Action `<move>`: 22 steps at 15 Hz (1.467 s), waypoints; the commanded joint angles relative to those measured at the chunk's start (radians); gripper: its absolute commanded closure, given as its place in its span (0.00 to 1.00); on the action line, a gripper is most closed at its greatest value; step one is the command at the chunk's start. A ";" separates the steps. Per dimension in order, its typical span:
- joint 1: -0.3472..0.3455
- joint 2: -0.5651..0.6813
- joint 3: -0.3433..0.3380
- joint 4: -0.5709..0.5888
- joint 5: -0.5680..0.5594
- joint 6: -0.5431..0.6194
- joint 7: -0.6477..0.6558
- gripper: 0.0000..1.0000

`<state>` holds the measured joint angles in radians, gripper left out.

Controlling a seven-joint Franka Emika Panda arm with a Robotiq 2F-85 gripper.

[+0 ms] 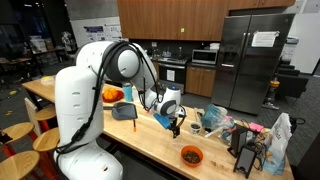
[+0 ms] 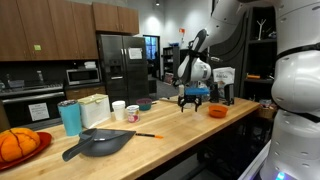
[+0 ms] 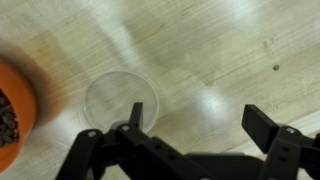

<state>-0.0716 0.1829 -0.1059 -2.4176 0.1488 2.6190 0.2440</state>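
I should go on and close my gripper until both fingers pinch the lid's edge (image 3: 157,104), with one finger above the clear round lid (image 3: 112,99), the other above free wood.
My gripper (image 3: 197,115) is open and empty, fingers pointing down over the wooden countertop (image 3: 220,50). In the wrist view a clear round lid or disc (image 3: 120,97) lies on the wood just beside one finger, and an orange bowl (image 3: 12,115) with dark contents sits at the frame's edge. In both exterior views the gripper (image 1: 174,122) (image 2: 193,97) hovers a little above the counter, with the orange bowl (image 1: 191,155) (image 2: 217,111) close by.
A dark grey dustpan (image 2: 97,144) with an orange-handled tool (image 2: 147,135), a teal cup (image 2: 70,117), white containers (image 2: 95,109), white cups (image 2: 119,109) and a red plate with an orange pumpkin on it stand along the counter. Bags and clutter (image 1: 255,140) crowd one end. A steel fridge (image 1: 250,60) stands behind.
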 commanded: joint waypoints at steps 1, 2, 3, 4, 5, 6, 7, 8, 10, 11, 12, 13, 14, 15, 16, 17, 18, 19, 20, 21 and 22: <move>-0.004 0.013 -0.021 -0.032 -0.029 0.057 0.018 0.00; -0.005 0.016 -0.025 -0.037 -0.029 0.067 0.015 0.00; -0.006 0.020 -0.029 -0.040 -0.028 0.075 0.012 0.00; -0.004 0.022 -0.033 -0.044 -0.030 0.085 0.013 0.00; -0.004 0.026 -0.036 -0.047 -0.034 0.095 0.012 0.00; -0.005 0.030 -0.037 -0.047 -0.033 0.104 0.005 0.25; -0.007 0.034 -0.037 -0.048 -0.030 0.108 -0.004 0.27; -0.010 0.037 -0.036 -0.047 -0.023 0.111 -0.009 0.32; -0.016 0.042 -0.032 -0.047 -0.009 0.112 -0.021 0.47; -0.019 0.044 -0.032 -0.047 -0.007 0.112 -0.024 0.55; -0.023 0.048 -0.030 -0.046 -0.001 0.113 -0.030 0.64; -0.025 0.051 -0.030 -0.046 0.001 0.112 -0.031 0.71; -0.030 0.054 -0.028 -0.045 0.007 0.110 -0.038 0.78; -0.034 0.056 -0.028 -0.044 0.009 0.110 -0.042 0.87; -0.037 0.056 -0.029 -0.043 0.010 0.109 -0.044 0.93; -0.040 0.056 -0.029 -0.042 0.009 0.108 -0.046 0.99; -0.042 0.057 -0.029 -0.041 0.008 0.108 -0.047 1.00; -0.040 0.055 -0.031 -0.041 0.003 0.107 -0.044 1.00; -0.039 0.050 -0.032 -0.043 -0.002 0.102 -0.042 1.00; -0.037 0.047 -0.032 -0.044 -0.006 0.096 -0.041 1.00; -0.032 0.041 -0.034 -0.044 -0.016 0.085 -0.037 1.00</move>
<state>-0.1018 0.2327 -0.1374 -2.4544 0.1448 2.7133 0.2208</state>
